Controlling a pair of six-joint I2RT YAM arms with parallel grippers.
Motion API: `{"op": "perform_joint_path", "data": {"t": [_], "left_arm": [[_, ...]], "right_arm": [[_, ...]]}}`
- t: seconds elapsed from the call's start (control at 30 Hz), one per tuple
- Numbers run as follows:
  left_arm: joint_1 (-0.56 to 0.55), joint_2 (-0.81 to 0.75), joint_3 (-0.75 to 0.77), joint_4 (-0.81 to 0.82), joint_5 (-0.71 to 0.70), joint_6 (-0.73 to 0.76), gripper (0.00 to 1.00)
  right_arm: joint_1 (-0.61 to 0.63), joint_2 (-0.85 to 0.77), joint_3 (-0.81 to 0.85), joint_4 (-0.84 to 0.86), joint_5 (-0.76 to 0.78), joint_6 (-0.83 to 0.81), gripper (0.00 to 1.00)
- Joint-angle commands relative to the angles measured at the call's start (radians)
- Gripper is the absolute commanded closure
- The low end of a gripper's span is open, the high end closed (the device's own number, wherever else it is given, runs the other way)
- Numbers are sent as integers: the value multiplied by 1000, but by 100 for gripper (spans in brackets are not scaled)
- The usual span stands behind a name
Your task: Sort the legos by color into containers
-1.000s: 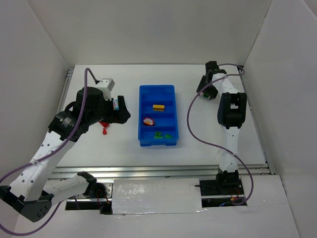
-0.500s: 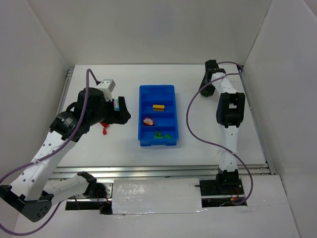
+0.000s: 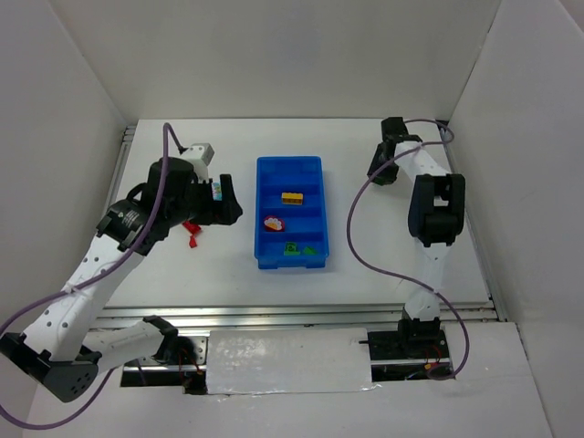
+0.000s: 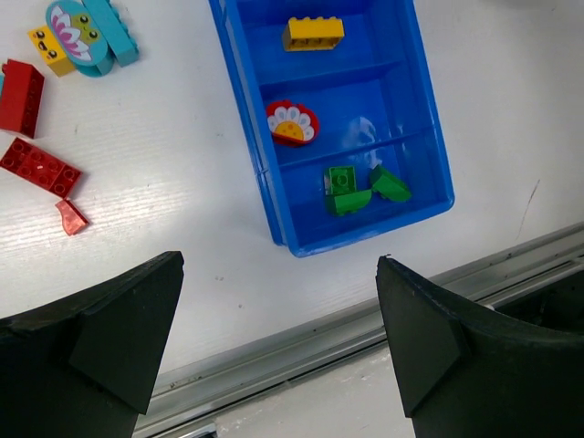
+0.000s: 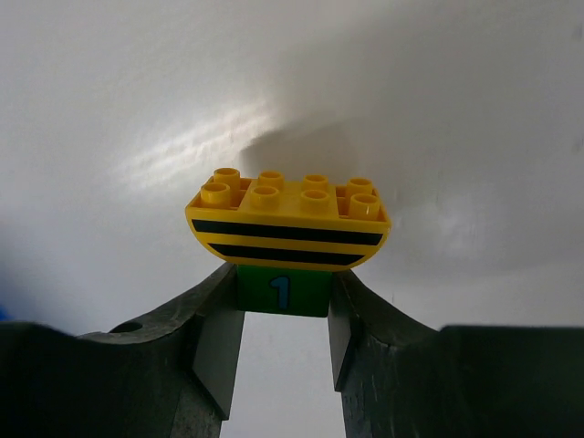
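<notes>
The green brick in my right gripper (image 5: 284,290) has a yellow striped brick attached, so next my left gripper tugs the yellow striped brick (image 5: 287,230) off before I sort both.
The blue tray (image 3: 259,219) (image 4: 365,228) holds a yellow brick (image 4: 313,32), a red flower piece (image 4: 292,122) and three green legos (image 4: 342,180), each colour in its own compartment. Loose red bricks (image 4: 39,167) and a teal flower piece (image 4: 84,32) lie left of the tray. My left gripper (image 4: 278,265) (image 3: 224,203) hovers open above the table left of the tray, holding nothing. My right gripper (image 5: 284,297) (image 3: 381,172), at the far right of the table, is shut on a green brick marked "1" (image 5: 284,291) with a yellow striped curved brick (image 5: 288,219) stuck on top.
A metal rail (image 4: 365,319) runs along the table's near edge. White walls enclose the table on three sides. The right arm's cable (image 3: 351,228) loops over the table right of the tray.
The right gripper has closed on the green brick and its arm has shifted slightly right. The left arm has edged a little toward the back.
</notes>
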Motion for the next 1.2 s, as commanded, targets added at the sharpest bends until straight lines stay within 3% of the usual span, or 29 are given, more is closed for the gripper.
{"op": "perform_joint_path", "data": {"t": [0.0,0.2,0.27,0.4,0.5,0.63,0.83,1.17], "left_arm": [[9,44,119,12,-39,-52,1],[29,119,294,6,6,-151,1],[43,147,350,6,33,-203,0],[80,193,388,14,208,-309,1],[109,225,368,23,343,-343,1],[113,274,270,110,646,-377,2],[113,242,117,205,812,-412,2],[112,170,8,259,842,-457,3]], "right_arm": [[46,-266,-98,103,-67,7,100],[227,-591,-366,144,-180,-2,100],[341,-698,-447,167,-200,-37,100],[497,-937,-578,265,-392,-68,100],[612,-1056,-658,344,-371,-74,100],[696,-1109,-682,324,-381,-95,100],[751,-1171,-703,304,-377,-79,100],[877,-1105,-629,196,-249,-111,100]]}}
